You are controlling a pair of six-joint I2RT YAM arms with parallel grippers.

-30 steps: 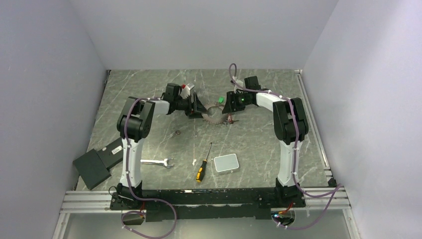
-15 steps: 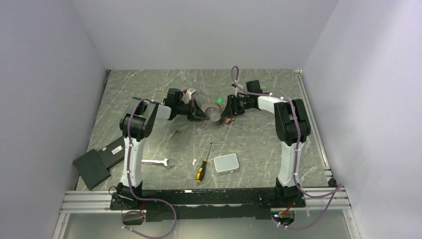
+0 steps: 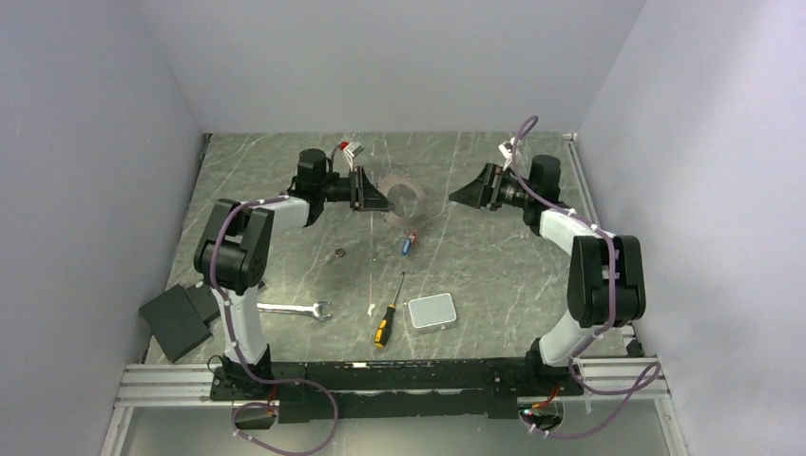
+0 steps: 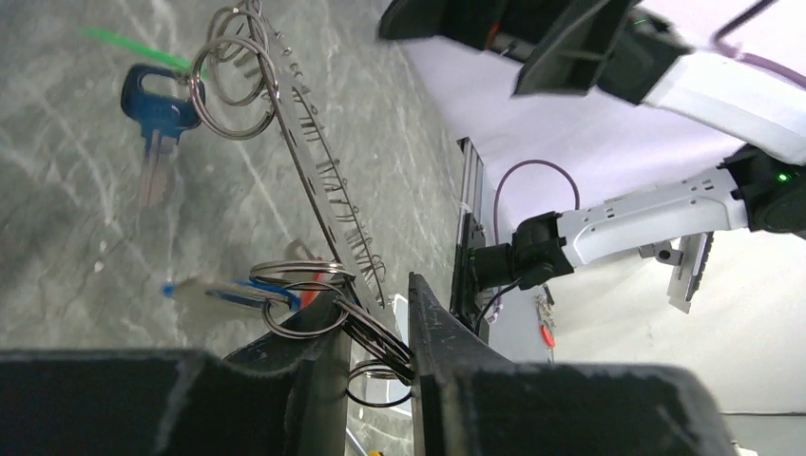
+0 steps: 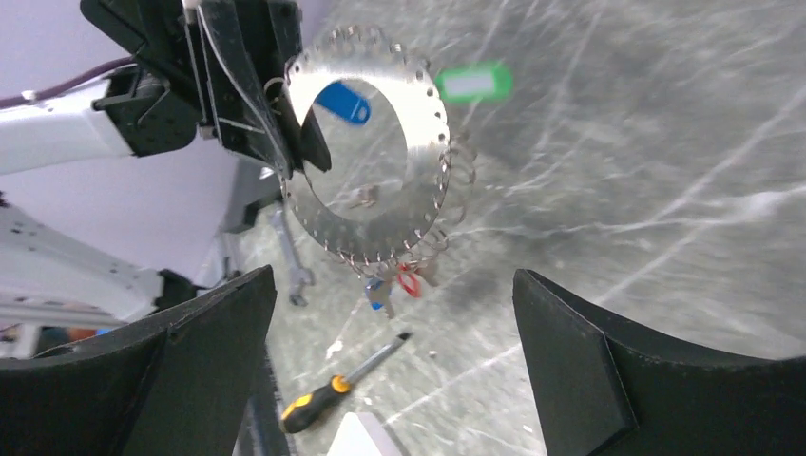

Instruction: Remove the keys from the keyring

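The keyring's rim [image 5: 300, 196] is held tight in my left gripper, so my right gripper should grip the opposite rim [image 5: 432, 157] first. That will free my left gripper to pull the green tag.
The keyring [image 3: 405, 199] is a flat metal loop edged with small wire rings, held roughly level above the table. My left gripper [image 3: 373, 196] is shut on its left rim; in the left wrist view the jaws pinch the keyring [image 4: 318, 161] and its small rings at the left gripper [image 4: 380, 347]. A blue-tagged key [image 4: 157, 100] dangles at its far end. Blue and red keys [image 5: 394, 285] hang from the keyring [image 5: 430, 133], and a green tag [image 5: 472, 83] shows beyond it. My right gripper [image 3: 472, 193] is open, well right of the ring, with nothing in the right gripper [image 5: 392, 285].
A yellow-and-black screwdriver [image 3: 387, 319], a grey box [image 3: 432, 311] and a silver wrench [image 3: 299, 310] lie near the front. A black case [image 3: 181, 314] sits at the front left. A small metal piece [image 3: 339, 253] lies left of centre.
My right gripper has let go of the keyring, opened wide and pulled back to the right. My left gripper has closed on the ring and carried it back and up.
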